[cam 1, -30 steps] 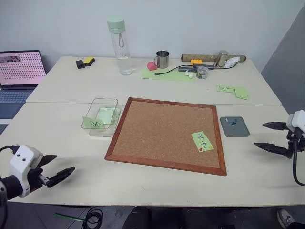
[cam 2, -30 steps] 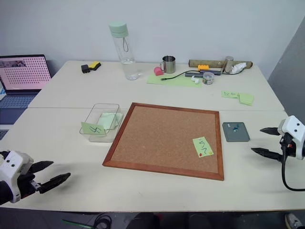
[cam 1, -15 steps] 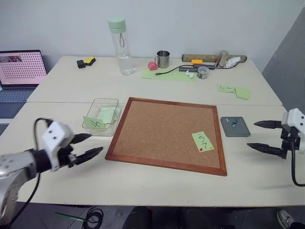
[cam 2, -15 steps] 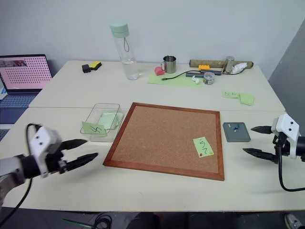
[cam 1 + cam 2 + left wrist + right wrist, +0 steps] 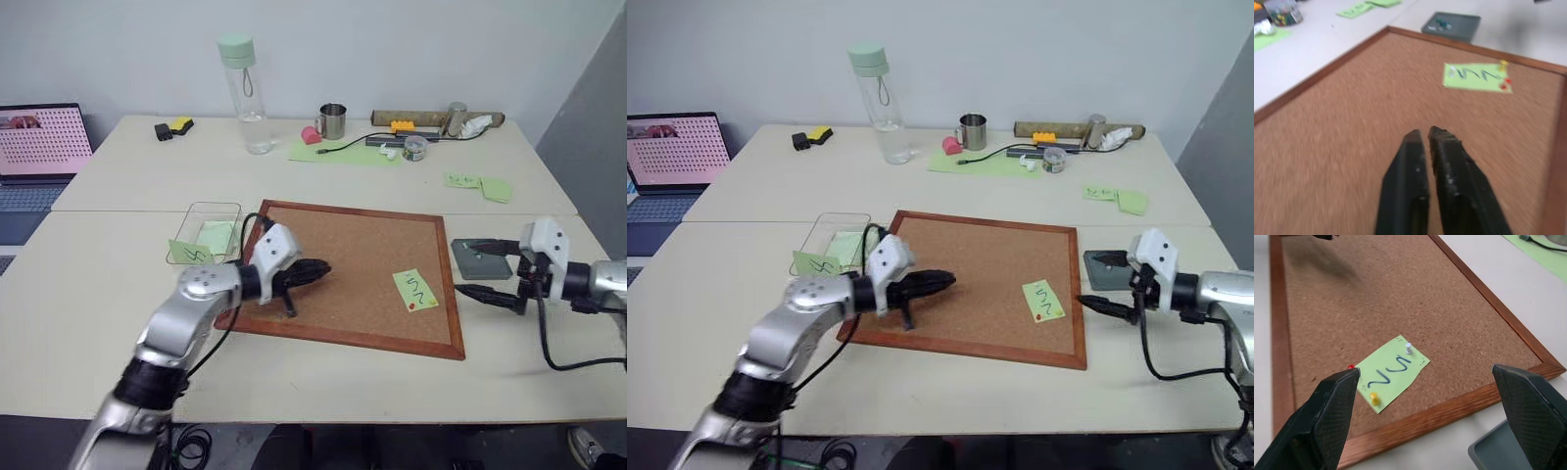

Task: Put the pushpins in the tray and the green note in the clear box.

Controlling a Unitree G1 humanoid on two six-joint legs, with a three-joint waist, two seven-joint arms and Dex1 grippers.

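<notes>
The green note point(image 5: 415, 290) is held on the corkboard by pushpins, so the robot's right gripper should pull out the white pushpin point(image 5: 1408, 348) first and the yellow pushpin next, before the note moves.
The green note point(image 5: 416, 290) lies at the right side of the corkboard point(image 5: 377, 240). A white, a yellow and a red pushpin point(image 5: 1408, 348) stick in or beside it. My right gripper point(image 5: 458, 266) is open at the board's right edge, pointing at the note, its fingers point(image 5: 1327, 421) wide on either side. Behind it sits the dark grey tray point(image 5: 1452, 27) with a few pins inside. My left gripper point(image 5: 323, 266) is shut and empty, low over the board's left-middle. The clear box point(image 5: 211, 233) stands left of the board, holding green paper, with another scribbled note point(image 5: 189, 253) leaning on its front.
At the back stand a water bottle point(image 5: 242, 93), a metal mug point(image 5: 334, 121), a large green sheet point(image 5: 343, 152) with a cable, and a small jar point(image 5: 416, 147). Two green notes point(image 5: 480, 186) lie back right. A laptop point(image 5: 39, 142) sits far left.
My left arm swung from the table's front left onto the corkboard, and its gripper went from open to shut. My right gripper moved left toward the note and stayed open.
</notes>
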